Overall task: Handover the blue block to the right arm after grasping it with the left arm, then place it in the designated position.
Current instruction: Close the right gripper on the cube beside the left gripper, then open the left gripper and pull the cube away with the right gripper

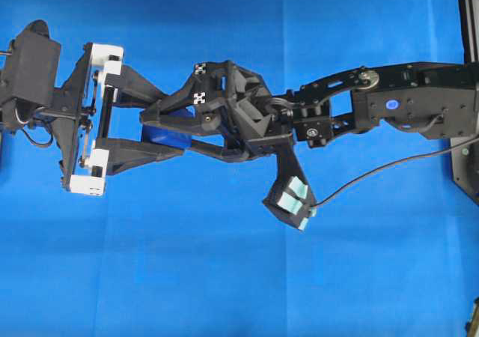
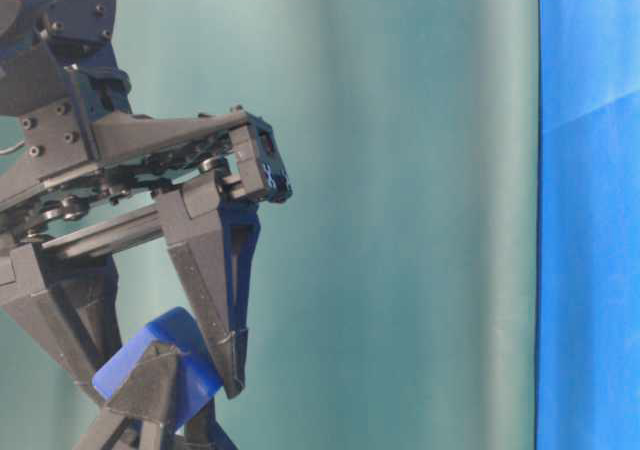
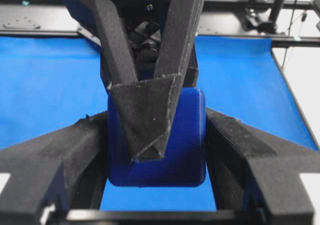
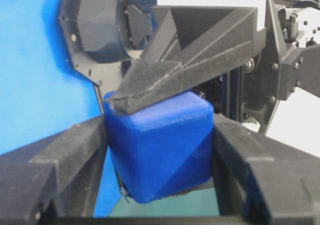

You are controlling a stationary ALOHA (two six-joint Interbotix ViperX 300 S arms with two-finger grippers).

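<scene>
I still clamp the blue block [image 1: 165, 137] with my left gripper's fingers inside my right gripper's grasp, so next I open the left gripper wide before my right gripper carries the block away.
The blue block [image 3: 185, 145] hangs in mid-air above the blue cloth, pinched by both grippers at once. My left gripper [image 3: 156, 150], the one with white pieces, is shut on the block's two sides. My right gripper [image 4: 160, 155], all black, is shut on the block [image 4: 160, 145] across the other pair of faces. One right finger [image 3: 145, 120] crosses the block's front in the left wrist view. A left finger [image 4: 165, 82] lies over the block's top in the right wrist view. From overhead, the two grippers interlock at centre-left and only a sliver of the block [image 1: 161, 136] shows. The block [image 2: 175, 335] also shows in the table-level view.
Blue cloth [image 1: 224, 277] covers the table under both arms. A black frame [image 1: 468, 90] stands at the right edge, and a cable [image 1: 389, 168] runs from it to the right wrist's pale grey-green camera part [image 1: 292, 201]. A teal backdrop [image 2: 400, 220] fills the table-level view.
</scene>
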